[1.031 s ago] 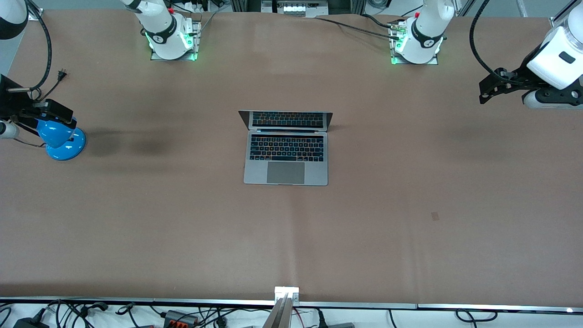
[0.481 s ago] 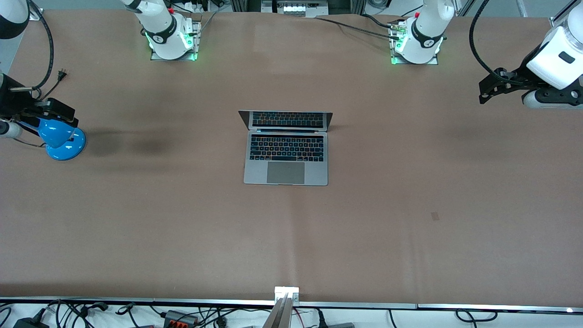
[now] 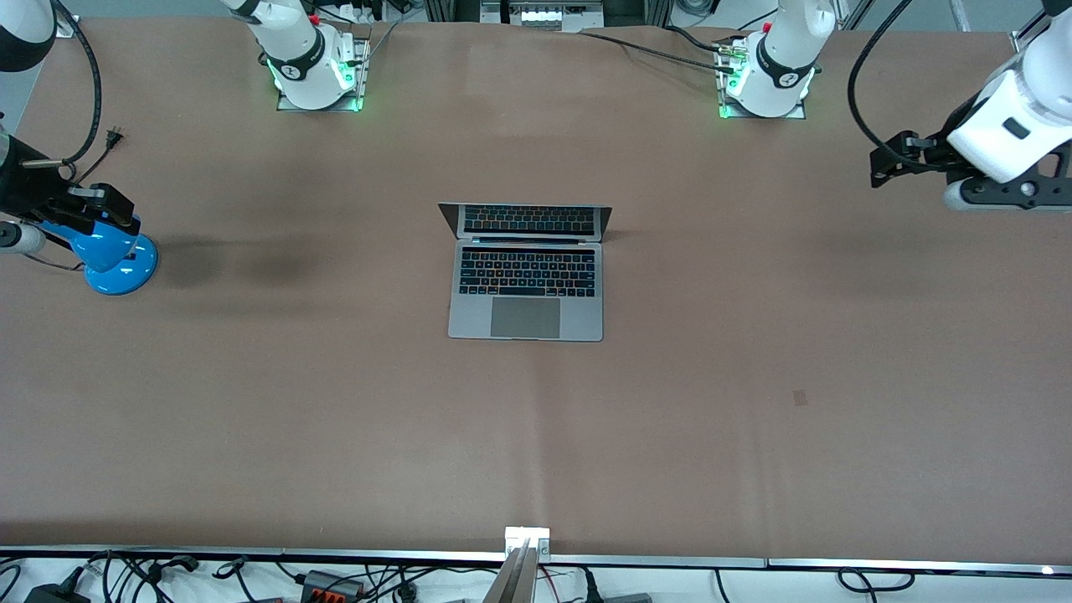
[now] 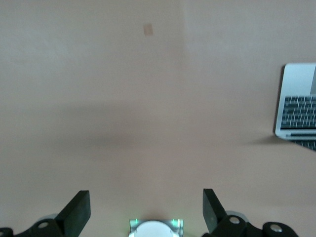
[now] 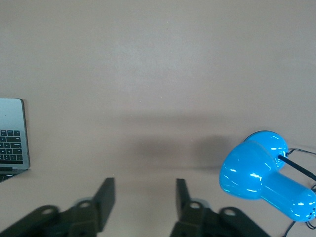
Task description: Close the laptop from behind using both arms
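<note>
My gripper will swing the laptop's lid [image 3: 529,220] down flat when it pushes from behind, and the laptop's base will stay put, because the laptop's hinge [image 3: 529,240] runs along the keyboard's back edge.
The silver-grey laptop [image 3: 526,276] lies open in the middle of the table, its lid upright and its keyboard toward the front camera. My left gripper [image 3: 879,167] hangs open and empty over the left arm's end of the table, well apart from the laptop. In the left wrist view the gripper [image 4: 145,212] has its fingers wide apart, and the laptop [image 4: 298,116] shows at the frame edge. My right gripper [image 3: 113,209] hangs open and empty over the right arm's end of the table. In the right wrist view the gripper [image 5: 144,197] shows with a corner of the laptop [image 5: 12,138].
A blue desk lamp [image 3: 113,255] stands under my right gripper and shows in the right wrist view [image 5: 261,173]; its cord and plug [image 3: 113,134] lie nearby. The arm bases [image 3: 314,75] [image 3: 766,79] stand along the table's edge. A small tape patch [image 3: 800,397] marks the brown tabletop.
My left gripper has shifted slightly toward the laptop and down. My right gripper has hardly moved. The laptop has not moved.
</note>
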Available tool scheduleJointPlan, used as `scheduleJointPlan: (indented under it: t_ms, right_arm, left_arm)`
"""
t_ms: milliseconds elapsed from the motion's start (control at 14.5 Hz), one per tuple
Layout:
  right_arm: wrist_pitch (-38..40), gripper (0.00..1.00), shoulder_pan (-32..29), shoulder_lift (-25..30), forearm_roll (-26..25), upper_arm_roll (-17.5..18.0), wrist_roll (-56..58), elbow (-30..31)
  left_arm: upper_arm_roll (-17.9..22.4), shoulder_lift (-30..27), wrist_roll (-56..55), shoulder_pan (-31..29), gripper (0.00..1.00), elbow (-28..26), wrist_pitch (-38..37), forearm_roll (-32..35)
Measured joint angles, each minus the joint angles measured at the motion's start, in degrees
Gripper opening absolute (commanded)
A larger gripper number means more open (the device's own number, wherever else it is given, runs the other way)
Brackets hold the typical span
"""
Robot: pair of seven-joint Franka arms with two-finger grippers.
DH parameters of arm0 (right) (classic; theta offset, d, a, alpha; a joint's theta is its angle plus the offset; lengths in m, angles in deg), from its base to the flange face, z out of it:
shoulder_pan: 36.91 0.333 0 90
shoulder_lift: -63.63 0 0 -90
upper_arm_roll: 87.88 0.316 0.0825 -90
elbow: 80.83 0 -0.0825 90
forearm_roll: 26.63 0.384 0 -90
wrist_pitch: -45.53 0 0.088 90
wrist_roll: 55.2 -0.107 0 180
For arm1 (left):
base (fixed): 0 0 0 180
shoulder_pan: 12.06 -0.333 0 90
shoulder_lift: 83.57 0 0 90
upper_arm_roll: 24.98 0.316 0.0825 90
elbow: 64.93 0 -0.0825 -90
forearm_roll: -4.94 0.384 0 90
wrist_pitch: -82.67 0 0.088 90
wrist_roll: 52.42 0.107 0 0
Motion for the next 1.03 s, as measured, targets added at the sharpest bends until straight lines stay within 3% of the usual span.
scheduleJointPlan:
  t_ms: [275, 344, 412, 481, 550, 619, 1031]
  right_arm:
    - [0.1, 0.06, 0.2, 0.0, 0.0, 0.0, 0.0, 0.0]
    - [0.2, 0.0, 0.3, 0.0, 0.0, 0.0, 0.0, 0.0]
    - [0.2, 0.0, 0.3, 0.0, 0.0, 0.0, 0.0, 0.0]
    - [0.6, 0.0, 0.4, 0.0, 0.0, 0.0, 0.0, 0.0]
    - [1.3, 0.0, 0.4, 0.0, 0.0, 0.1, 0.0, 0.0]
    - [2.4, 0.0, 0.6, 0.0, 0.1, 0.3, 0.0, 0.0]
    - [7.3, 0.0, 4.6, -0.1, 0.5, 1.0, -0.1, 0.2]
  left_arm:
    - [0.0, 3.6, 0.5, 0.0, 1.0, 0.8, -0.8, -0.8]
    - [0.0, 5.0, 1.6, 0.0, 0.78, 1.8, -0.7, -0.8]
    - [0.0, 6.3, 2.4, 0.0, 0.5, 2.8, -0.6, -0.8]
    - [0.0, 7.3, 2.8, 0.0, 0.28, 3.6, -0.7, -0.8]
    - [0.0, 7.9, 3.2, -0.1, 0.09, 3.9, -1.2, -0.9]
    - [0.0, 8.2, 3.3, -0.1, 0.01, 4.0, -2.9, -1.0]
    - [-0.2, 8.4, 3.4, 0.0, 0.01, 2.9, -14.2, -10.4]
